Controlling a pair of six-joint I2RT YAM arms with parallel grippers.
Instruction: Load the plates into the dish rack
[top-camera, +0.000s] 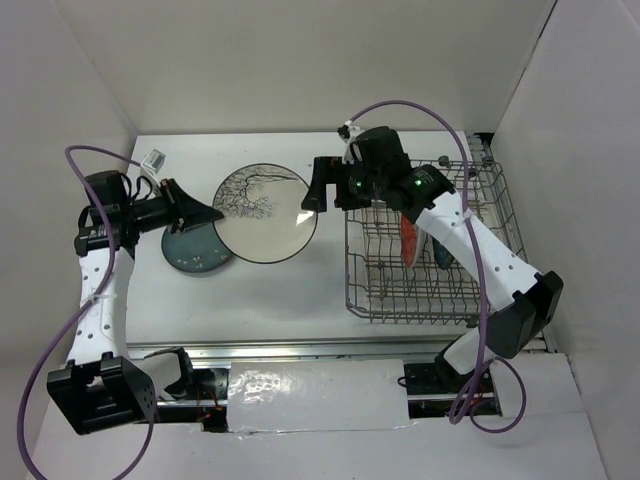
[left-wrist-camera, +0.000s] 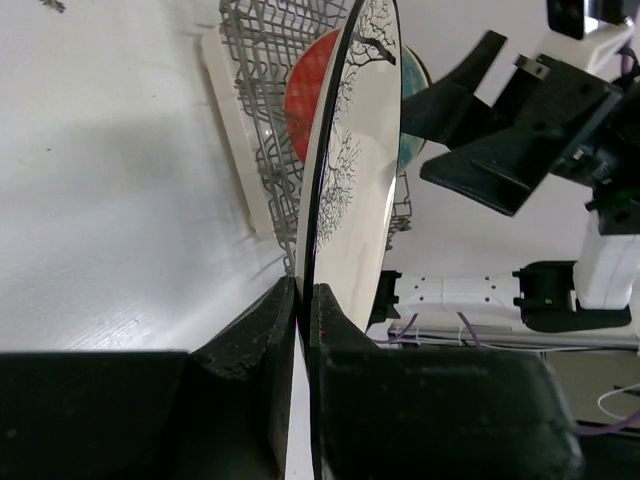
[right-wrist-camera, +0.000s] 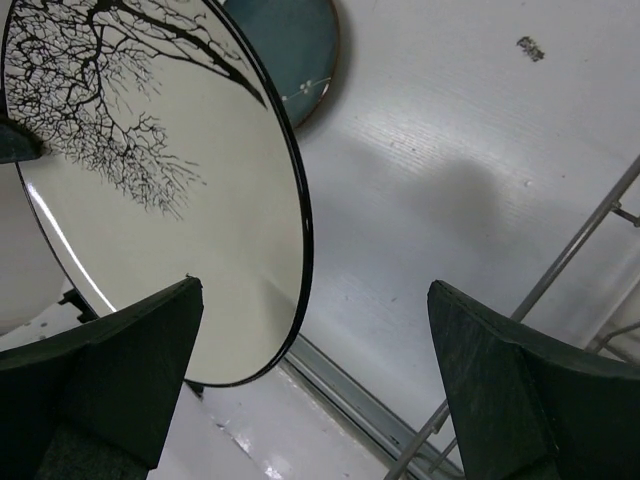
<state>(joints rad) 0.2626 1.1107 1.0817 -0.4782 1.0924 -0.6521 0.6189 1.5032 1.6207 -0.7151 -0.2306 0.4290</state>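
My left gripper is holding the grey-white plate (top-camera: 263, 222) short of the dish rack. Next, my right gripper grabs its free rim (top-camera: 314, 228) before my left gripper lets go.
My left gripper (top-camera: 213, 212) is shut on the left rim of the grey-white plate (top-camera: 265, 215) with the branch drawing, which is lifted off the table. From the left wrist that plate (left-wrist-camera: 355, 170) shows edge-on, pinched in my left gripper (left-wrist-camera: 305, 300). My right gripper (top-camera: 320, 186) stands open at the plate's right edge. In the right wrist view, the plate's dark rim (right-wrist-camera: 300, 250) sits inside my right gripper (right-wrist-camera: 315, 300) without touching it. A teal-blue plate (top-camera: 195, 250) lies flat under the left gripper. In the dish rack (top-camera: 372, 300) stand a red plate (top-camera: 410, 240) and a teal plate (top-camera: 443, 252).
White walls close in the table at the back and on both sides. The rack fills the right side, its wire edge (right-wrist-camera: 560, 280) close to my right finger. A metal rail (top-camera: 300, 345) runs along the table's front edge.
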